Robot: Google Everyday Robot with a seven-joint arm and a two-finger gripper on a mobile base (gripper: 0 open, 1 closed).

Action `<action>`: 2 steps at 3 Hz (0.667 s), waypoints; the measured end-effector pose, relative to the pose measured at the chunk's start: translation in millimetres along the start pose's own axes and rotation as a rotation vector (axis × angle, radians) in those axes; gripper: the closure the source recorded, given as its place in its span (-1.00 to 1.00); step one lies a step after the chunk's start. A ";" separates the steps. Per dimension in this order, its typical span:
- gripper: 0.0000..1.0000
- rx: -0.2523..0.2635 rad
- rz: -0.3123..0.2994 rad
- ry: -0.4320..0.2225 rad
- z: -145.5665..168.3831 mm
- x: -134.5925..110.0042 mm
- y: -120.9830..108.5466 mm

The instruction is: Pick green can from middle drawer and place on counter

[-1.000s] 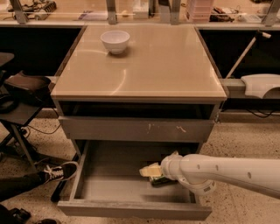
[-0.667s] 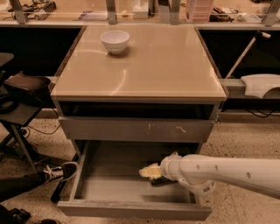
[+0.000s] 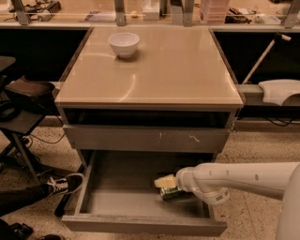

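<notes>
The green can point(image 3: 169, 194) is lying clear of the drawer's sides, under the end of my gripper. So I should keep going down until my fingers are around its body point(image 3: 174, 193), and then close them.
The middle drawer point(image 3: 140, 225) is pulled out at the bottom of the grey cabinet. The green can point(image 3: 172, 192) lies in it toward the right, partly covered by my arm. My gripper point(image 3: 164, 183) reaches in from the right on a white arm, and its pale tip sits right over the can's upper left edge. I cannot tell whether it touches the can. The glossy beige counter point(image 3: 159, 75) tops the cabinet, above and behind the drawer.
A white bowl point(image 3: 123, 44) stands on the counter's back left. A shut drawer front with pale scratch marks point(image 3: 145, 138) is above the open drawer. A person's black sneaker point(image 3: 65, 183) and a dark stool point(image 3: 23, 98) are at the left. A cluttered ledge with metal posts point(image 3: 150, 14) runs behind.
</notes>
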State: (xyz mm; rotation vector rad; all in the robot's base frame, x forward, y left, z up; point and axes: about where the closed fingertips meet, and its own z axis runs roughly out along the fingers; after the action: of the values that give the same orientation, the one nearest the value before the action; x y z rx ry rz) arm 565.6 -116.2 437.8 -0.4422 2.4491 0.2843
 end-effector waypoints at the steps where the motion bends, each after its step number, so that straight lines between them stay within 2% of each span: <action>1: -1.00 0.005 0.003 0.004 0.0 1.7 -2.8; 2: -1.00 -0.013 0.014 0.026 10.0 17.2 3.9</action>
State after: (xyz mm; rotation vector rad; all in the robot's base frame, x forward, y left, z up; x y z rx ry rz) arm 556.7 -113.8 419.8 -0.4368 2.4781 0.3027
